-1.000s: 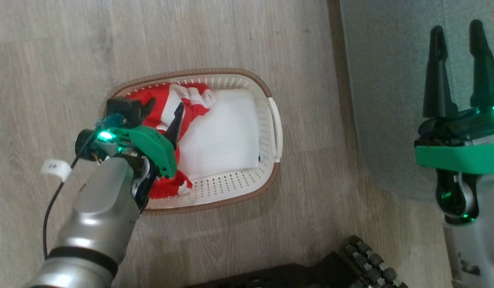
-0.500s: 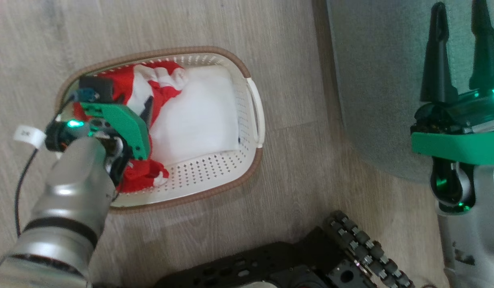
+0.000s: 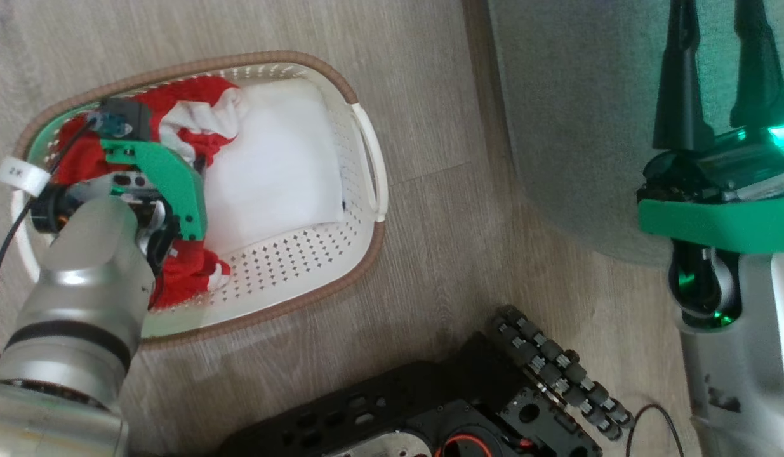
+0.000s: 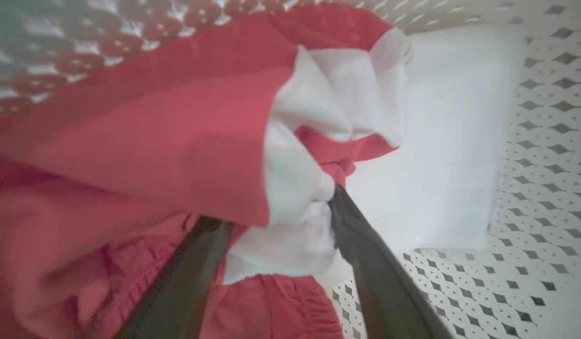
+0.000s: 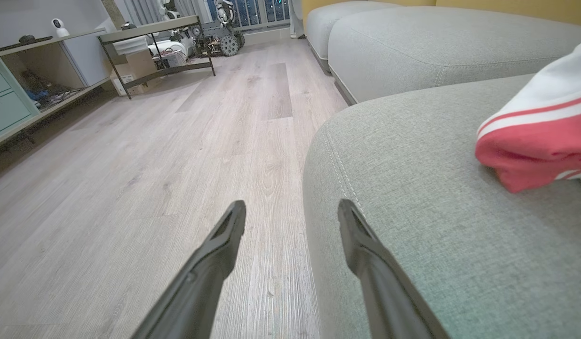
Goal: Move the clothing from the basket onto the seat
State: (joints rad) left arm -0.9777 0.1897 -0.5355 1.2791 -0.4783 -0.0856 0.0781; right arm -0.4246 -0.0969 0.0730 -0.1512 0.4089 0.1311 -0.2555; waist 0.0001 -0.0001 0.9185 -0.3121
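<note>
The white sheet lies flat (image 3: pixel 279 164) and the clothing (image 3: pixel 202 114) is bunched over its edge, so I expect the sheet to remain in the basket when I raise the clothing.
The basket (image 3: pixel 290 292) stands on the wood floor at the left, lined with a flat white sheet (image 3: pixel 271 171). Red and white clothing (image 3: pixel 182 273) is bunched in its left half. My left gripper (image 3: pixel 192 158) reaches down into that pile. In the left wrist view it (image 4: pixel 271 207) is open, its fingers straddling a white fold of the clothing (image 4: pixel 168 141). My right gripper (image 3: pixel 715 57) is open and empty over the edge of the grey-green seat (image 3: pixel 582 95). In the right wrist view it (image 5: pixel 291 205) points along the seat (image 5: pixel 412 197), where a red and white garment (image 5: pixel 535 136) lies.
My black base with its roller wheel (image 3: pixel 557 374) sits on the floor below the basket. The right wrist view shows a second sofa cushion (image 5: pixel 436 42) beyond, a metal-frame low table (image 5: pixel 154 42) and a cabinet (image 5: pixel 17 94) across the wood floor.
The whole head view has shifted, so the camera moved. Against the basket, my left gripper has sunk lower into the clothing, still open. The right gripper holds its pose.
</note>
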